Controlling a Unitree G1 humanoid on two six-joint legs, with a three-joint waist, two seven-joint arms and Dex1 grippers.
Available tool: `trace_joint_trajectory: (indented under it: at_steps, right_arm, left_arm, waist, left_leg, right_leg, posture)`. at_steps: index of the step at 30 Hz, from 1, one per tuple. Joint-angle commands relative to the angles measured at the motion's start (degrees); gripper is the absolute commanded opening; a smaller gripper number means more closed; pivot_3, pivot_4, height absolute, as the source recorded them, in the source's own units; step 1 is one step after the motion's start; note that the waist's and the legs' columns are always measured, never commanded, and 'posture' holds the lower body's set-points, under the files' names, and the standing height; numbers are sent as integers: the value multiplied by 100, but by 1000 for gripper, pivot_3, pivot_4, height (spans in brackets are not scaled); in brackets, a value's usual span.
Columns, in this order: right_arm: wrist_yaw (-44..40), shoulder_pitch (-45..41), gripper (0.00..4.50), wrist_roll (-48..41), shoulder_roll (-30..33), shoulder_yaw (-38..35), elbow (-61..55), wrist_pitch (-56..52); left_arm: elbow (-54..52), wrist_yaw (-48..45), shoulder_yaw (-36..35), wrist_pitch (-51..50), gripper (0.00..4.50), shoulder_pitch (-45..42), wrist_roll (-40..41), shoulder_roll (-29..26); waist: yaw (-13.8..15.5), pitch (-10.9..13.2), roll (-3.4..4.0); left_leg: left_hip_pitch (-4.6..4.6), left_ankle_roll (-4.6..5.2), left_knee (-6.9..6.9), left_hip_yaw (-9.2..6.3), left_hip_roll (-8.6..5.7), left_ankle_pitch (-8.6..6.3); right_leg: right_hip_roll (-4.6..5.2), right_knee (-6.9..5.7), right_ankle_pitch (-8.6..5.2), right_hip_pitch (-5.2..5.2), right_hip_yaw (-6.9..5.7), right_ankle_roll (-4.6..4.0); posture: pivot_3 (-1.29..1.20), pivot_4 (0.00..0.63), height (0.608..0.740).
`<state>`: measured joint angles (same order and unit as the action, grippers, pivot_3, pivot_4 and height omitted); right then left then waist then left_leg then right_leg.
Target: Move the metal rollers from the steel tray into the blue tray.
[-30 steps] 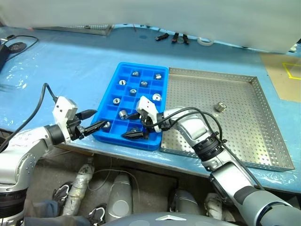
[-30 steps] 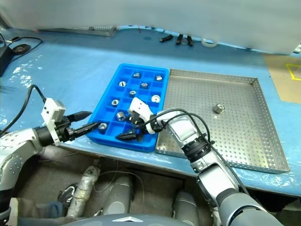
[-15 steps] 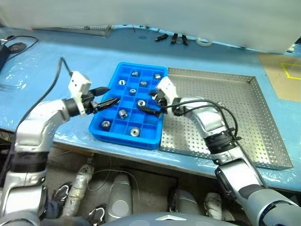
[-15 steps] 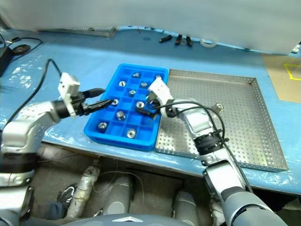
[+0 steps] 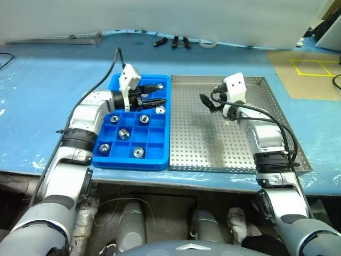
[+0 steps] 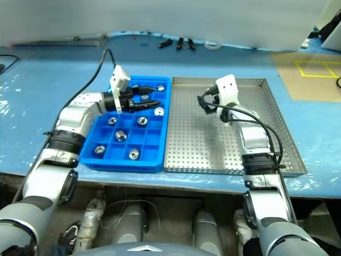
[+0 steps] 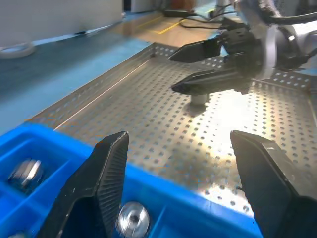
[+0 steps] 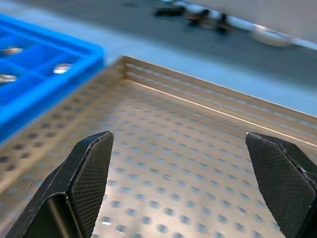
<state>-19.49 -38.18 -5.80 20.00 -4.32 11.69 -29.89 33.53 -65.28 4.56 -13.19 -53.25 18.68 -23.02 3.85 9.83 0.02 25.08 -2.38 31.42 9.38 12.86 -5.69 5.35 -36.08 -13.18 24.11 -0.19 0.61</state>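
Observation:
My right gripper should keep going down until its open fingers can close around its sides (image 7: 199,101), since the metal roller (image 7: 199,98) stands free in the steel tray below them.
The blue tray (image 5: 160,159) lies left of the steel tray (image 5: 186,154), edge to edge. Several metal rollers (image 5: 123,133) sit in the blue tray's compartments. My left gripper (image 5: 158,93) hovers over the blue tray's far right part, pointing toward the steel tray, open and empty. My right gripper (image 5: 208,103) hangs open over the far middle of the steel tray's floor. In the left wrist view one roller (image 7: 198,99) stands on the perforated floor right under the right gripper's fingers (image 7: 213,77). Both wrist views show wide open fingers with nothing between them.
Small black tools (image 5: 173,41) and a white tape ring (image 5: 209,42) lie at the table's far side. A brown surface with yellow tape (image 5: 306,66) is at the far right. A black cable (image 5: 109,69) arches from my left wrist.
The camera has shifted. My left gripper rose from the blue tray's near left corner to over its far part. My right gripper swung from over the blue tray to over the steel tray.

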Motion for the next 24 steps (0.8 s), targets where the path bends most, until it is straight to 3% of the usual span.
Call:
trace_joint_trajectory:
  at_steps: [1, 10, 23, 24]
  right_arm:
    - [599, 44, 4476, 179, -27, -259, 328, 345]
    - [1422, -157, 4476, 293, -341, -433, 2088, 1058]
    - [1287, -463, 4476, 154, -446, -487, 3130, 1652]
    - [1289, -466, 4096, 137, -453, -503, 3130, 1675]
  left_arm:
    - [265, -168, 7, 314, 3449, -266, -136, 114]
    - [222, -336, -53, 316, 3449, -149, -240, 177]
    - [-249, -193, -135, 99, 3449, 247, -215, -13]
    - [-270, -191, -138, 91, 3449, 268, -216, -24]
  waist:
    - [-45, 0, 0]
    - [-145, 0, 1]
    - [-132, 1, 1]
    - [-131, 1, 1]
  left_leg:
    - [0, 4, 2, 2, 0, -1]
    - [6, 65, 73, 23, 7, -39]
    - [-9, 79, 108, 35, 7, -47]
    - [-9, 80, 109, 35, 7, -48]
  right_leg:
    - [-1, 0, 0, 0, 3, 0]
    - [6, -13, -13, -3, 17, -23]
    - [15, -57, -13, -7, 18, -25]
    - [15, -57, -13, -7, 18, -25]
  posture:
    - [-237, 150, 740]
    - [-213, 150, 740]
    - [-161, 150, 740]
    - [-159, 150, 740]
